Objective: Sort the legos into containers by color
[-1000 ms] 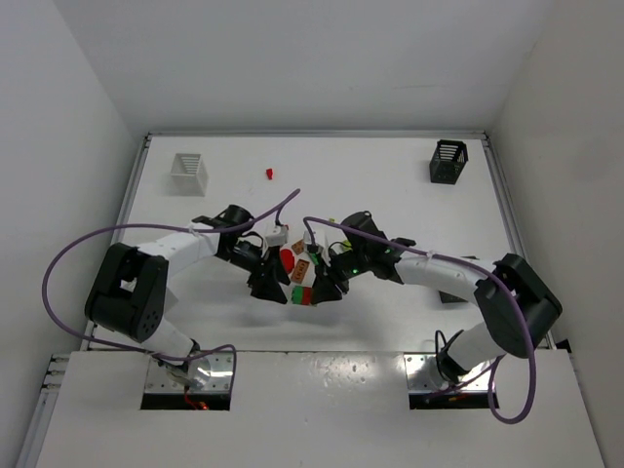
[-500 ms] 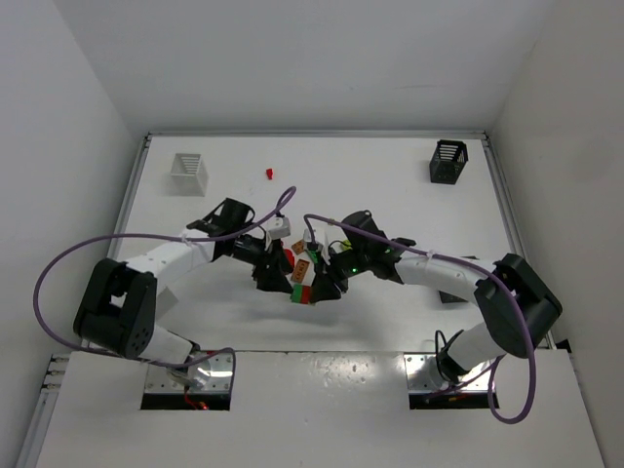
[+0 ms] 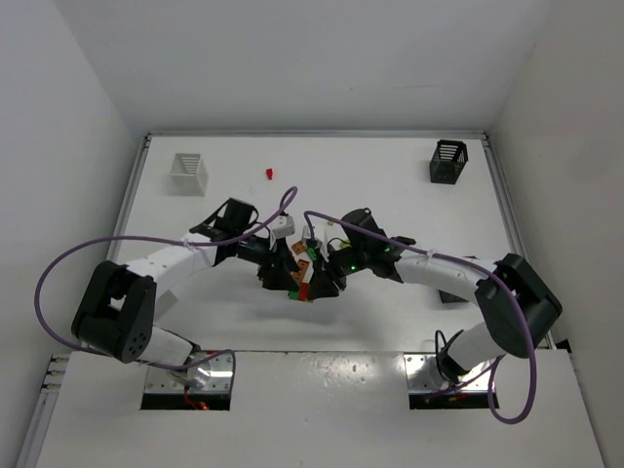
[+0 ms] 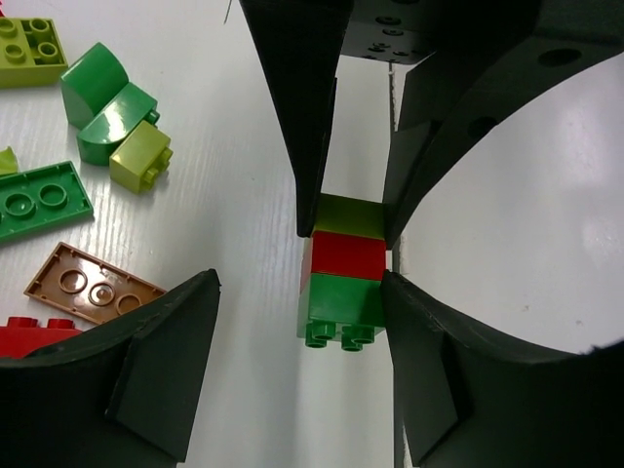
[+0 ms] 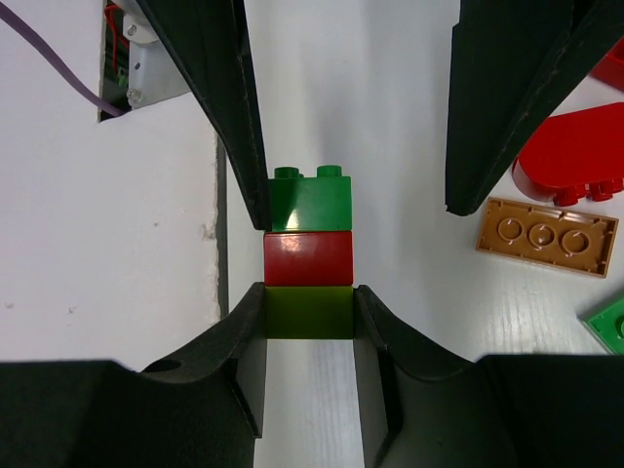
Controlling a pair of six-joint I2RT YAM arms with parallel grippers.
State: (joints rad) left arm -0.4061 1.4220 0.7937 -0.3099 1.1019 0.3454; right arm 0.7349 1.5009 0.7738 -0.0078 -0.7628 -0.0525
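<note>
The yellow-green brick is stuck to the red brick point(image 4: 349, 244), so the robot's left gripper should hold the green brick point(image 4: 343, 301) tight while the right gripper pulls the yellow-green brick away.
A stack of three legos, green point(image 5: 312, 203), red point(image 5: 308, 258) and yellow-green point(image 5: 308, 312), is held between both grippers near the table's front middle point(image 3: 302, 289). My right gripper point(image 5: 308, 292) is shut on the yellow-green brick. My left gripper point(image 4: 297, 283) is open with its jaws either side of the green brick point(image 4: 341, 304); its right finger point(image 4: 429, 351) lies against that brick. In the top view the left gripper point(image 3: 283, 273) and right gripper point(image 3: 318, 281) meet tip to tip. A white basket point(image 3: 189, 172) and a black basket point(image 3: 448, 162) stand at the back corners.
Loose legos lie beside the grippers: green bricks point(image 4: 97, 107), a yellow-green brick point(image 4: 141, 161), a green plate point(image 4: 39, 200), a tan plate point(image 4: 93, 286) and a red curved piece point(image 5: 575, 161). One red lego point(image 3: 268, 173) lies apart at the back. The table's front edge seam point(image 5: 222, 195) runs close by.
My left arm has stretched right, bringing its open gripper over the green end of the stack. The right gripper has kept hold of the stack and barely moved.
</note>
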